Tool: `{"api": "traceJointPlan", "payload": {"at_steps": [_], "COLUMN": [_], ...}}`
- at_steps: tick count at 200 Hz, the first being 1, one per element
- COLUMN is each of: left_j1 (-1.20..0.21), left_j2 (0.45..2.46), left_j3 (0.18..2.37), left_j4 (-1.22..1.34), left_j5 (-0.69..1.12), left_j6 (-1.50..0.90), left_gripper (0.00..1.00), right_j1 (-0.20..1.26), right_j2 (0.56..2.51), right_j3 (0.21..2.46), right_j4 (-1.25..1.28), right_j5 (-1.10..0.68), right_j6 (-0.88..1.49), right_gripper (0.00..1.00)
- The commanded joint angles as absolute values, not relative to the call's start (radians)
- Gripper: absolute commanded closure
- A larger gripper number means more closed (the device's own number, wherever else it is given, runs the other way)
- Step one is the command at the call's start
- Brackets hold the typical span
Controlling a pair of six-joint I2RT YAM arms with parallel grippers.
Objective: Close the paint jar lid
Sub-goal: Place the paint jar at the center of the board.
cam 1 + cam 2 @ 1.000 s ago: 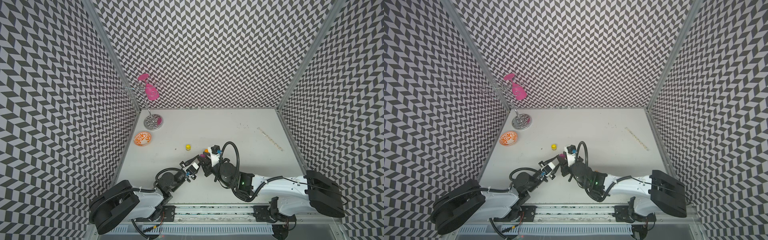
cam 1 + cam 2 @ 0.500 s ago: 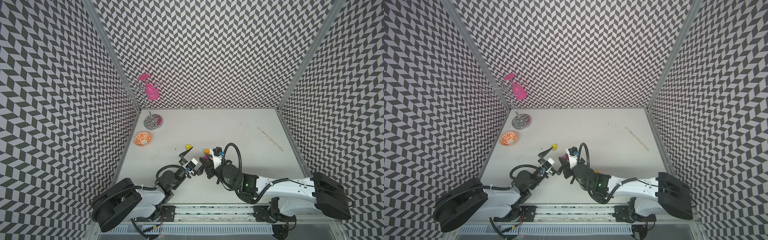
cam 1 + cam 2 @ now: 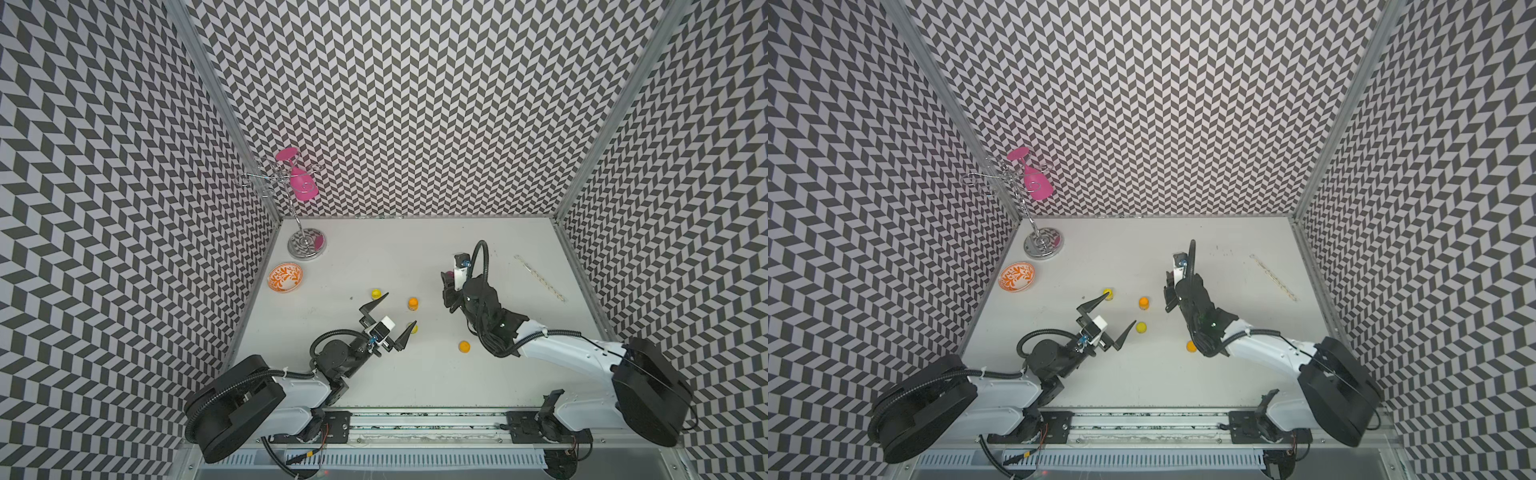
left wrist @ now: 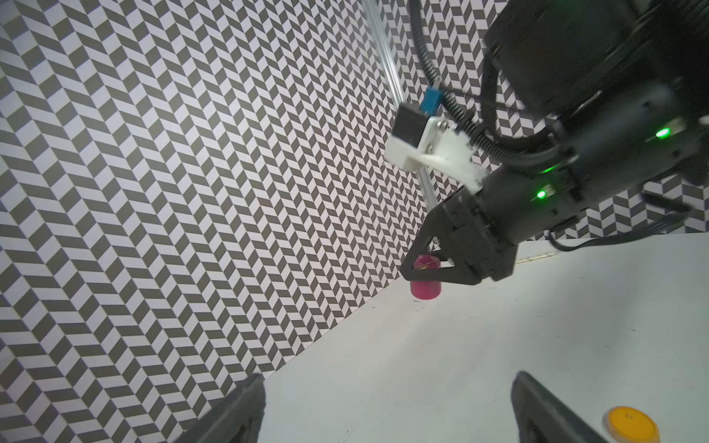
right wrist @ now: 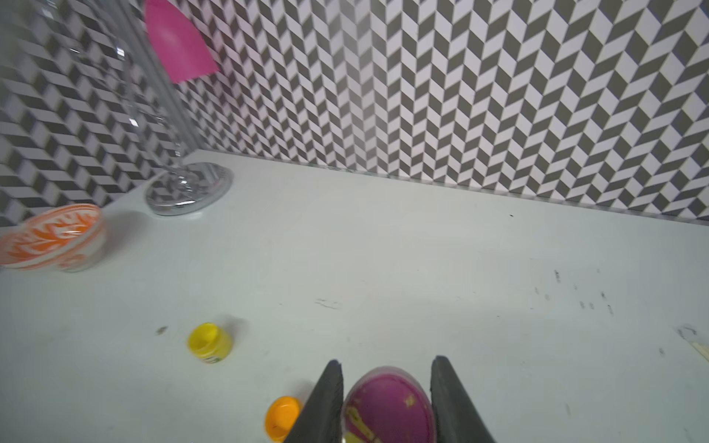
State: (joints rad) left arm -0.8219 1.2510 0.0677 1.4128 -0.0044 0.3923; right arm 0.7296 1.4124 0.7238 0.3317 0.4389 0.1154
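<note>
The magenta jar is hanging upright above a clear patch of table, so my right gripper should keep lowering it until its bottom stands flat, and then let go.
My right gripper is shut on a small magenta paint jar, one finger on each side of it. The jar's top is magenta with yellow smears, and I cannot tell whether that is a lid. In the left wrist view the same jar sits low between the right fingers, well above the table. My left gripper stands open and empty to the left of it, apart from the jar. A yellow jar, an orange jar, a yellow lid and an orange lid lie around the left gripper.
A chrome glass rack with a pink glass stands in the back left corner. An orange patterned bowl sits in front of it. A thin pale stick lies near the right wall.
The two grippers met over the jar a second ago. The left one has opened and stayed nearly in place. The right one has carried the jar to the right and farther back.
</note>
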Motion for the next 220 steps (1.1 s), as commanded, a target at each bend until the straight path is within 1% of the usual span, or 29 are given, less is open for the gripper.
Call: {"api": "traceJointPlan", "payload": {"at_steps": [1,12,31,73,122,165,188,220], "left_j1": [-0.813,-0.810,-0.802,-0.790,-0.787,-0.785,-0.784,-0.781], "left_j2": [1.243,1.241,1.239,1.244,1.252,1.255,1.256,1.261], "left_j3": [0.094,0.092,0.087,0.095,0.097,0.095,0.096,0.096], "left_j4": [1.431,1.439,1.439,1.421,1.426,1.431,1.431,1.433], "left_j5": [0.024,0.002,-0.012,-0.053,-0.052,-0.050,-0.049,-0.049], "left_j6": [0.388,0.385,0.371,0.366,0.361,0.354,0.353,0.352], "left_gripper": [0.00,0.00,0.00,0.00,0.00,0.00,0.00,0.00], "right_j1": [0.657,0.628,0.615,0.603,0.578,0.521,0.499,0.486], "right_j2": [1.533,1.610,1.717,1.857,1.895,1.925,1.946,1.946], "right_j3": [0.771,0.811,0.831,0.858,0.861,0.865,0.890,0.906], "right_j4": [0.359,0.334,0.379,0.469,0.539,0.597,0.586,0.585], "right_j5": [0.393,0.381,0.392,0.424,0.408,0.319,0.286,0.292], "right_j6": [0.086,0.092,0.092,0.098,0.126,0.158,0.161,0.160], "right_gripper": [0.98,0.98,0.98,0.98,0.98,0.98,0.98,0.97]}}
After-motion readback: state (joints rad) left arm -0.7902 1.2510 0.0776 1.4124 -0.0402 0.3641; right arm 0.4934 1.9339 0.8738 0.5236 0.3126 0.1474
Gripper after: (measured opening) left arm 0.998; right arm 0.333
